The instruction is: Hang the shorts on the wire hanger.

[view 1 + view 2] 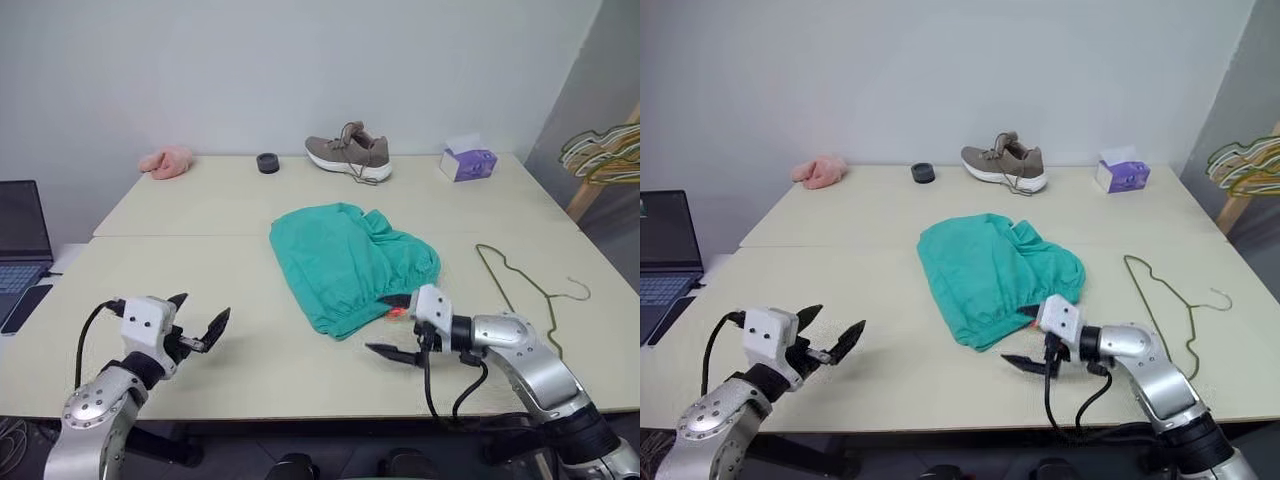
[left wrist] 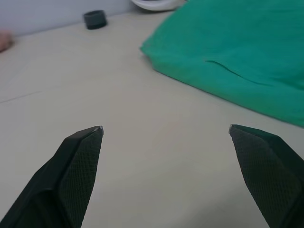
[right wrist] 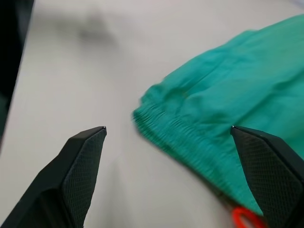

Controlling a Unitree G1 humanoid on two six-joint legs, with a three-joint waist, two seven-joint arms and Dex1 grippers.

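I expect the waistband's corner (image 1: 338,328) to bunch into folds when I lift it, with the shorts trailing behind, because fine gathers (image 3: 175,137) run along the soft waistband.
The teal-green shorts (image 1: 350,262) lie crumpled in the middle of the table, with the gathered waistband toward the near edge and a small orange tag (image 1: 398,312) near its middle. To their right the thin olive wire hanger (image 1: 520,285) lies flat on the table. My right gripper (image 1: 380,323) is open just off the waistband's near right corner and points left, with the waistband (image 3: 190,135) ahead between its fingers. My left gripper (image 1: 205,308) is open and empty over bare table, well to the left of the shorts (image 2: 237,52).
Along the far edge sit a pink fluffy cloth (image 1: 166,161), a small black round object (image 1: 267,162), a brown shoe (image 1: 348,153) and a purple tissue box (image 1: 467,162). A laptop (image 1: 20,235) and a phone (image 1: 25,307) are at the left, and a bunch of coloured hangers (image 1: 600,155) hangs at the far right.
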